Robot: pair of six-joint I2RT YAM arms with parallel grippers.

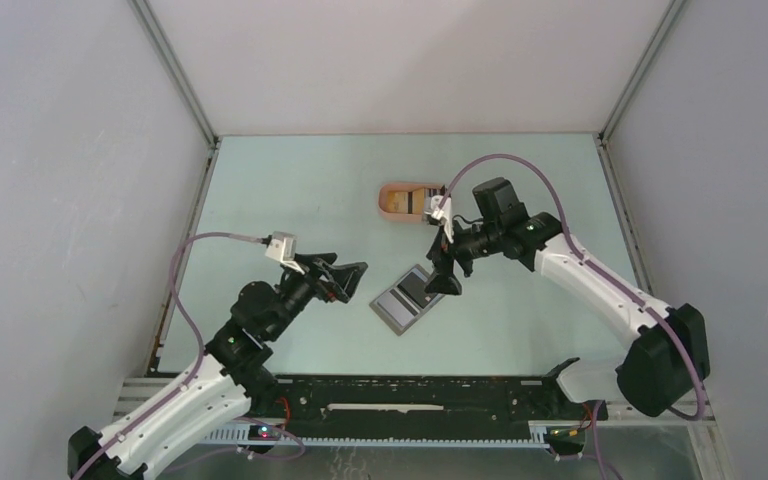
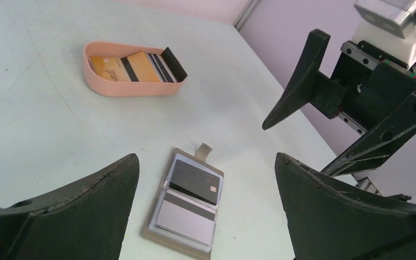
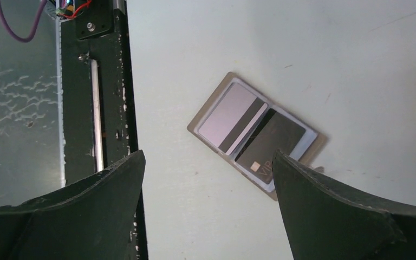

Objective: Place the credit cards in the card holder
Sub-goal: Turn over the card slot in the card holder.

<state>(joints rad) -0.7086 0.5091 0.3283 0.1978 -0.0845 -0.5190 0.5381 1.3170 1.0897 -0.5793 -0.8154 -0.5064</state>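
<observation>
I see cards filling both open sleeves of the card holder [image 1: 406, 299], so my right gripper should flip the black card's sleeve [image 3: 269, 186] by its edge to get to an empty sleeve.
The card holder [image 1: 405, 300] lies open and flat on the table between my two grippers. In the left wrist view the card holder [image 2: 204, 149] carries a black card [image 2: 195, 181] in its far half and a pale grey card [image 2: 187, 222] with a dark stripe in its near half. The right wrist view shows the same holder [image 3: 317, 142] with the grey card [image 3: 230, 116] and black card [image 3: 271, 143]. My left gripper [image 1: 355, 282] [image 2: 207, 157] is open just left of it. My right gripper [image 1: 444, 283] [image 3: 208, 154] is open above its right edge. Neither holds anything.
A salmon-pink oval tray [image 1: 390, 205] [image 2: 124, 89] stands farther back, holding orange-yellow and dark-striped cards [image 2: 135, 67]. The black rail [image 3: 114, 108] of the arm bases runs along the table's near edge. Grey walls enclose the table on three sides.
</observation>
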